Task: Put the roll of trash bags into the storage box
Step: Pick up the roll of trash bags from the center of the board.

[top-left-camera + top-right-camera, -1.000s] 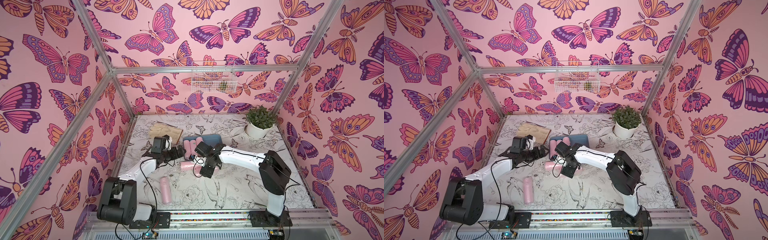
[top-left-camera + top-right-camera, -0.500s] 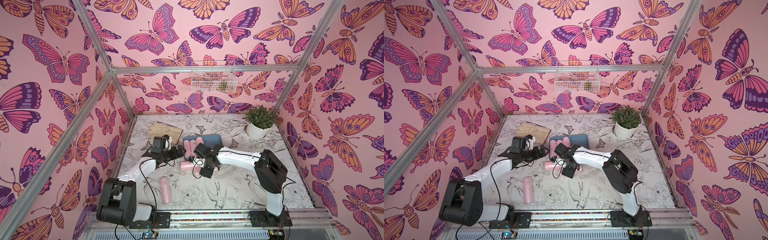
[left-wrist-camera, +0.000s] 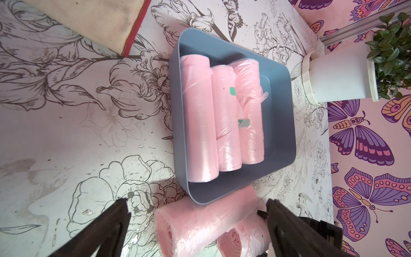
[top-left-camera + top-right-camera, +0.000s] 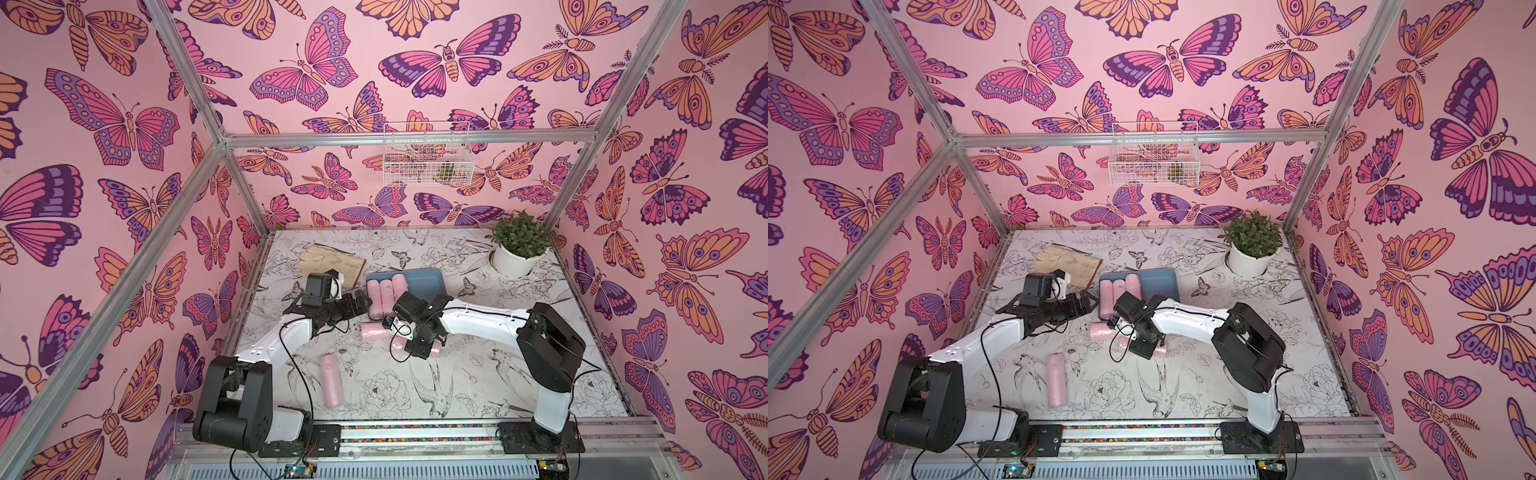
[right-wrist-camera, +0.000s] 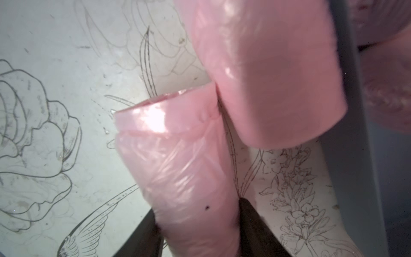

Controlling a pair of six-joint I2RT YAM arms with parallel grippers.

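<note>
The nearer roll's end [image 5: 207, 96] is touching the other roll, so the robot's right gripper should draw the nearer roll free and turn it to fit the box's empty end [image 4: 426, 285].
The slate-blue storage box [image 4: 428, 275] [image 4: 1160, 277] [image 3: 281, 133] lies mid-table with three pink rolls side by side in it. Just in front of it, two pink rolls lie on the table. My right gripper [image 4: 419, 351] [image 5: 198, 209] is down on the nearer roll of trash bags [image 5: 178, 160] [image 4: 398, 345], a finger pressed to each side. The other roll [image 4: 371, 331] [image 5: 266, 77] [image 3: 200, 220] rests against the box's front rim. My left gripper [image 4: 357, 305] [image 3: 198, 207] hovers open left of the box, holding nothing.
A third loose pink roll [image 4: 331, 380] lies toward the front left. A tan glove [image 4: 332, 266] lies behind the left arm. A white potted plant [image 4: 517, 249] stands at the back right. A white wire basket [image 4: 426, 160] hangs on the back wall.
My right gripper's jaws have closed in on the roll on the table, and that arm has shifted slightly right and toward the front. The left arm has not moved.
</note>
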